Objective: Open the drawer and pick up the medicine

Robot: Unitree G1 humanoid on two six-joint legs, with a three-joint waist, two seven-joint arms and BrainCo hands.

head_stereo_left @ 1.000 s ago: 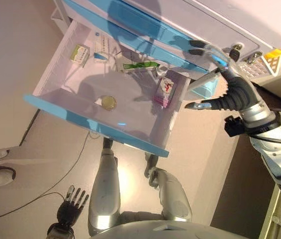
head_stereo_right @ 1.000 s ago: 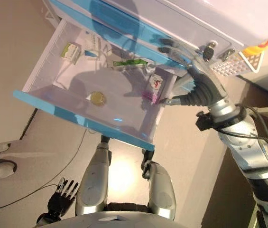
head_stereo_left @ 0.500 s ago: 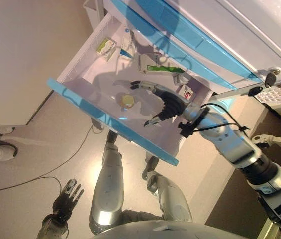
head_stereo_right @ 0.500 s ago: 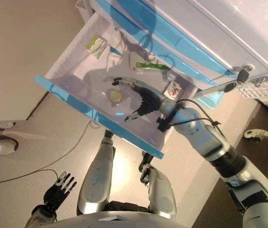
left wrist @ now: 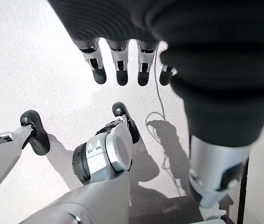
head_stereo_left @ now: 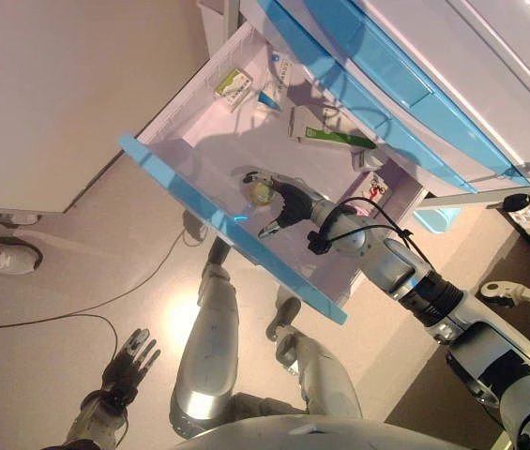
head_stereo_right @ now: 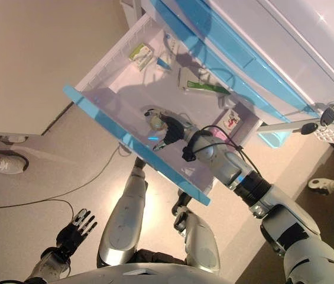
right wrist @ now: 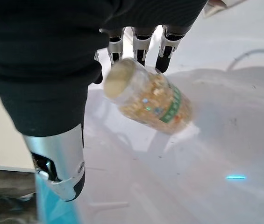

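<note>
I should expect the medicine bottle [head_stereo_left: 262, 193] to come up full of small capsules when I lift it, because golden specks [right wrist: 151, 100] crowd behind its clear side.
The blue-fronted drawer [head_stereo_left: 218, 220] stands pulled open. A small clear medicine bottle [right wrist: 148, 98] with a pale cap and green label band stands upright on the drawer floor; it also shows in the left eye view [head_stereo_left: 262, 192]. My right hand [head_stereo_left: 288, 202] is inside the drawer at the bottle. Its fingers [right wrist: 141, 44] reach past the bottle's far side and the thumb [right wrist: 59, 172] stands apart on the near side, so it is open around the bottle. My left hand [head_stereo_right: 77, 226] hangs open low above the floor.
The drawer also holds a green-and-white box [head_stereo_left: 232, 84] at the back, a long box with a green stripe [head_stereo_left: 328, 137] and a pink-and-white packet [head_stereo_left: 374, 187]. Closed blue drawers [head_stereo_left: 377, 89] lie above. A person's shoe [head_stereo_left: 2, 255] is on the floor at left.
The camera has shifted. My right hand has reached further into the drawer and its fingers have come around the bottle.
</note>
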